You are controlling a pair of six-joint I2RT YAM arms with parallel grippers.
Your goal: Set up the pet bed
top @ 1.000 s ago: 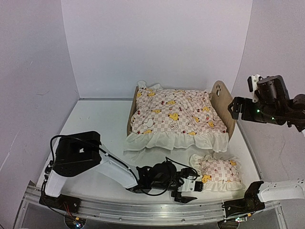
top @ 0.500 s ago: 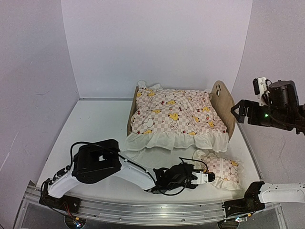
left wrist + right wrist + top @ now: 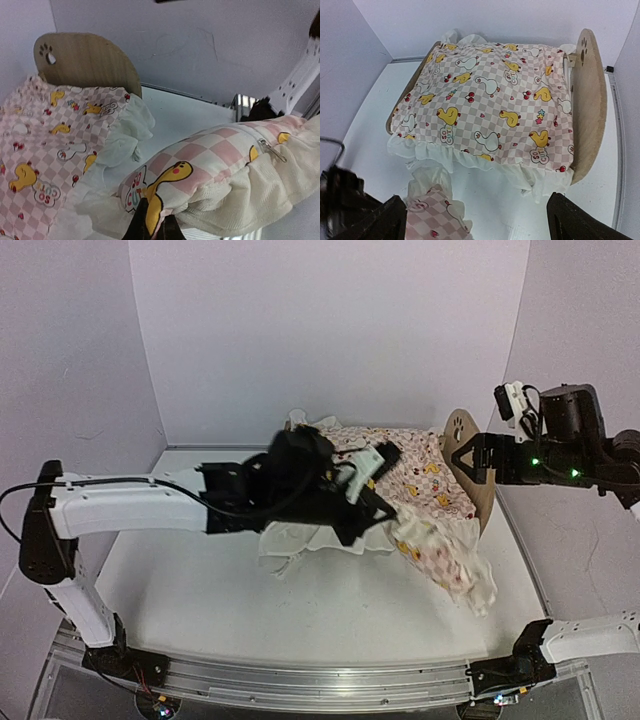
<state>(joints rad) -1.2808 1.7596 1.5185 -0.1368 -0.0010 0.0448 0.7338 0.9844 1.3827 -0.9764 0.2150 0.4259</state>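
The robot's left gripper is pinching the pillow's corner [image 3: 398,526] and the headboard stands next to its right gripper, so the robot should pull the pillow back and pass it over.
The pet bed [image 3: 462,432] stands at the back of the table, its rounded wooden headboard [image 3: 590,100] with a paw cutout on the right. A frilled duck-print quilt [image 3: 372,472] covers the whole bed [image 3: 85,60]. My left gripper [image 3: 380,510] hovers over the quilt's front frill, shut on a corner of the small matching pillow [image 3: 450,565], which hangs down over the bed's front. In the left wrist view the black fingers [image 3: 136,227] pinch the pillow [image 3: 210,160] fabric. My right gripper [image 3: 470,455] is open in the air beside the headboard, looking down on quilt [image 3: 485,90] and pillow [image 3: 432,215].
The white table [image 3: 190,570] is walled in by pale purple panels on three sides. An aluminium rail [image 3: 300,680] runs along the near edge. The bed's low footboard [image 3: 272,485] faces left. The left arm [image 3: 130,505] stretches across the table's left half.
My left gripper closed on the pillow lying near the table's front edge and lifted it up and back to the bed's front. The right gripper shifted slightly left near the headboard.
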